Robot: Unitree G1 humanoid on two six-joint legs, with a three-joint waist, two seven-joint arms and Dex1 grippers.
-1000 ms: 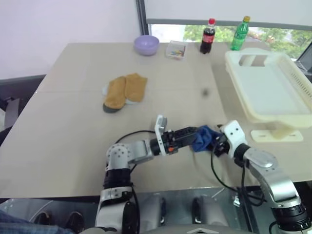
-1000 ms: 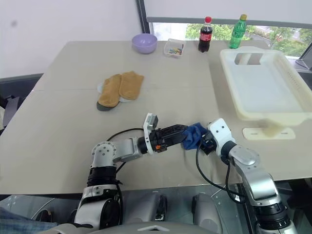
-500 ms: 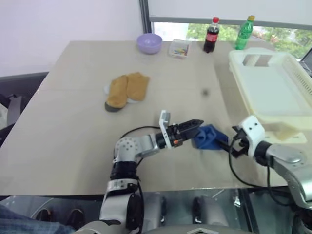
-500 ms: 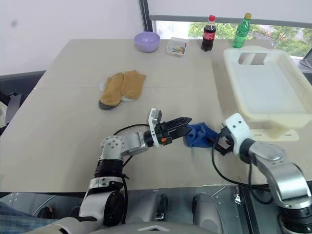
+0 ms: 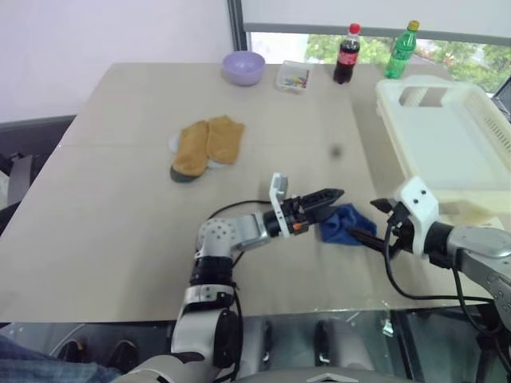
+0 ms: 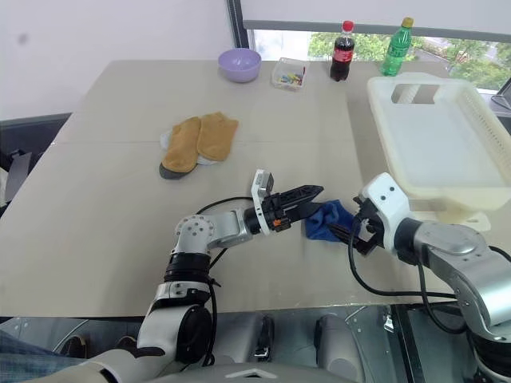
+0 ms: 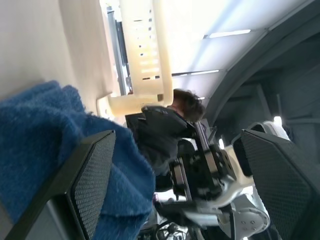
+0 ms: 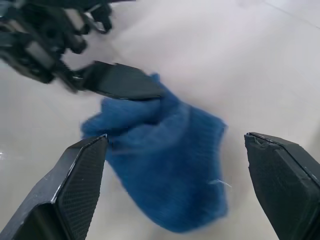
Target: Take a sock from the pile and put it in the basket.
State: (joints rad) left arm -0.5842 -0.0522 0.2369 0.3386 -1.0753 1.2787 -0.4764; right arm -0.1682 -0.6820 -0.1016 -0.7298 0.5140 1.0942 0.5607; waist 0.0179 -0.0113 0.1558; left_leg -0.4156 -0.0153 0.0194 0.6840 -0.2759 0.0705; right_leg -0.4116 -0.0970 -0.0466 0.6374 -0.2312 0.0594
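Note:
My left gripper's finger is on the sock (image 5: 333, 215) and the basket is beside my right gripper. Next, my right gripper takes the sock's loose end (image 5: 362, 225) before my left gripper pulls away.
A fuzzy blue sock (image 5: 342, 225) lies on the tan table near the front edge, between my two grippers. My left gripper (image 5: 326, 199) comes in from the left, open, with one finger (image 8: 120, 80) resting against the sock's edge. My right gripper (image 5: 369, 223) faces the sock from the right, open, fingers (image 8: 80, 190) spread wide. The pile (image 5: 204, 148), mustard-tan socks with a dark sole peeking out, sits at mid-left. The cream-white basket (image 5: 479, 128) stands at the right edge, raised on a foot.
A lilac bowl (image 5: 243, 68), a small clear box (image 5: 292, 80), a cola bottle (image 5: 345, 56) and a green bottle (image 5: 402, 52) line the table's far edge. The table's front edge runs close below both grippers.
My right gripper has drawn back and up, off the blue sock, which now lies on the table. The left gripper has edged a little to the right.

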